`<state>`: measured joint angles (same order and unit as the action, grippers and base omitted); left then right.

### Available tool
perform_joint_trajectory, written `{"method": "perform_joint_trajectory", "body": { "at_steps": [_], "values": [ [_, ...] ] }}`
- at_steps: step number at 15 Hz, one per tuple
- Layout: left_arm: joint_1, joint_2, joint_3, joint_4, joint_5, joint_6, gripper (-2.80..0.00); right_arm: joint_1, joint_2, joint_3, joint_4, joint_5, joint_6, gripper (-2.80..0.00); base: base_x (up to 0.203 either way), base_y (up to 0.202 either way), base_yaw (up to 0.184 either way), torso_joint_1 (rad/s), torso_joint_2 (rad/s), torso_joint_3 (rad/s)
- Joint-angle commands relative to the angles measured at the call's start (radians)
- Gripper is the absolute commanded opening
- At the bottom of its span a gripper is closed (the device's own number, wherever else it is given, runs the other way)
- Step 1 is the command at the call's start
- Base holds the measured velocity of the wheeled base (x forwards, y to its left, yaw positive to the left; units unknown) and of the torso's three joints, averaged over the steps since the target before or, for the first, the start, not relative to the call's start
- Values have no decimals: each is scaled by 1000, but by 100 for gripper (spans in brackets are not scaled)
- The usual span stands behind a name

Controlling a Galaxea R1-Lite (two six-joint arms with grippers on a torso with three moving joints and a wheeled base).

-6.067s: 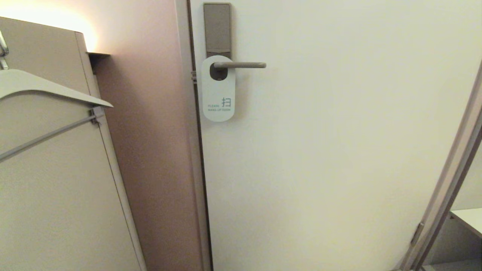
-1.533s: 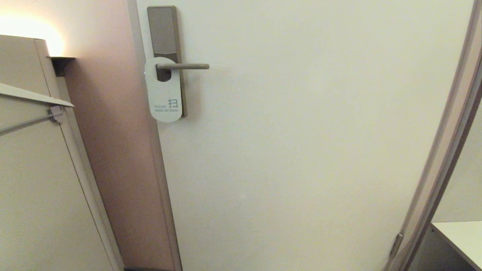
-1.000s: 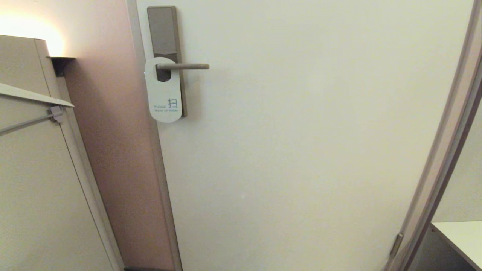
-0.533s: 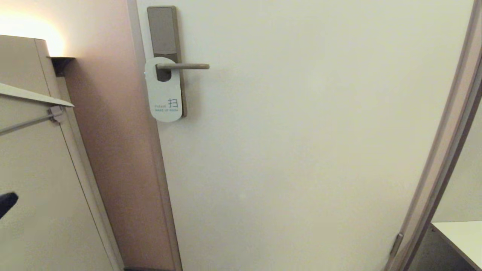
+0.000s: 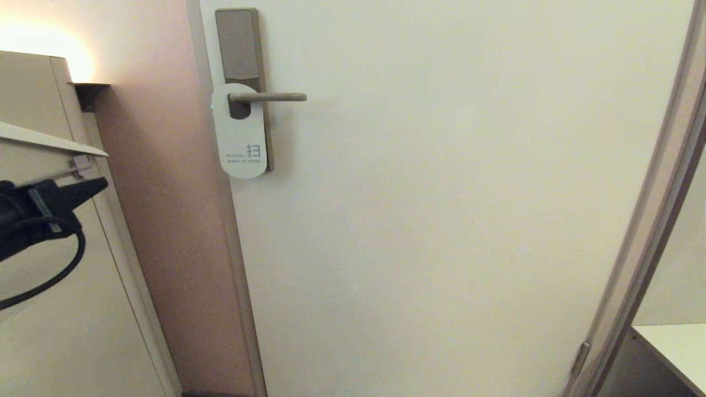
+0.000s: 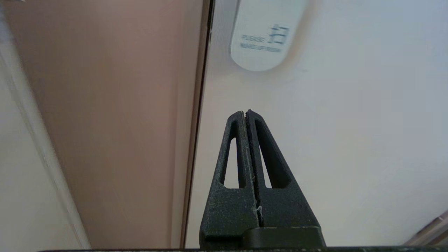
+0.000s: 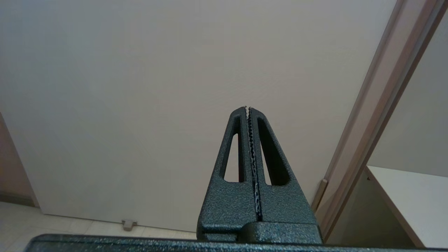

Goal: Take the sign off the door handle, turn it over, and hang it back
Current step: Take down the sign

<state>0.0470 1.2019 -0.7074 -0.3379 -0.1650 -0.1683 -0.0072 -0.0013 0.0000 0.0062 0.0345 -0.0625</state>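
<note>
The sign's lower end (image 5: 245, 169) hangs free below the door handle, so my left gripper should carry on going toward the printed words (image 5: 245, 156) until its fingers can open around that end of the sign.
The sign (image 5: 241, 143) hangs on the door handle (image 5: 270, 97), its pale side with "PLEASE MAKE UP ROOM" facing out. The handle sticks out level from a tall bronze-grey lock plate (image 5: 237, 44). My left gripper (image 5: 99, 184) has come in at the left edge of the head view, below and to the left of the sign, shut and empty. Its wrist view shows the shut fingers (image 6: 245, 112) pointing up at the sign's rounded lower end (image 6: 260, 45). My right gripper (image 7: 246, 108) is shut and empty, low before the bare door, out of the head view.
A beige cabinet (image 5: 44, 309) with a clothes hanger (image 5: 49, 142) stands at the left, close by my left arm. The door frame (image 5: 645, 231) runs down the right, with a white shelf (image 5: 675, 344) beyond it. A doorstop (image 7: 128, 224) sits on the floor.
My left arm has risen into the head view at the left edge and its gripper now points towards the sign. The sign, the handle and the right arm have kept still.
</note>
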Motion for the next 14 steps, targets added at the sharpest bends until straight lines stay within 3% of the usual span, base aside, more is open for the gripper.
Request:
{"method": "perform_joint_trajectory", "body": {
  "at_steps": [1,5,12,14],
  "values": [
    [8,147,-50,-18,-9,-2,-280,0,1,0,0,1,0,-280,0,0,0,0,0,0],
    [10,270,-120,-73,-59,0,-280,0,1,0,0,1,0,-280,0,0,0,0,0,0],
    [28,451,-230,-114,-69,-1,-280,0,1,0,0,1,0,-280,0,0,0,0,0,0],
    [50,477,-274,-128,-144,-2,-280,0,1,0,0,1,0,-280,0,0,0,0,0,0]
  ]
}}
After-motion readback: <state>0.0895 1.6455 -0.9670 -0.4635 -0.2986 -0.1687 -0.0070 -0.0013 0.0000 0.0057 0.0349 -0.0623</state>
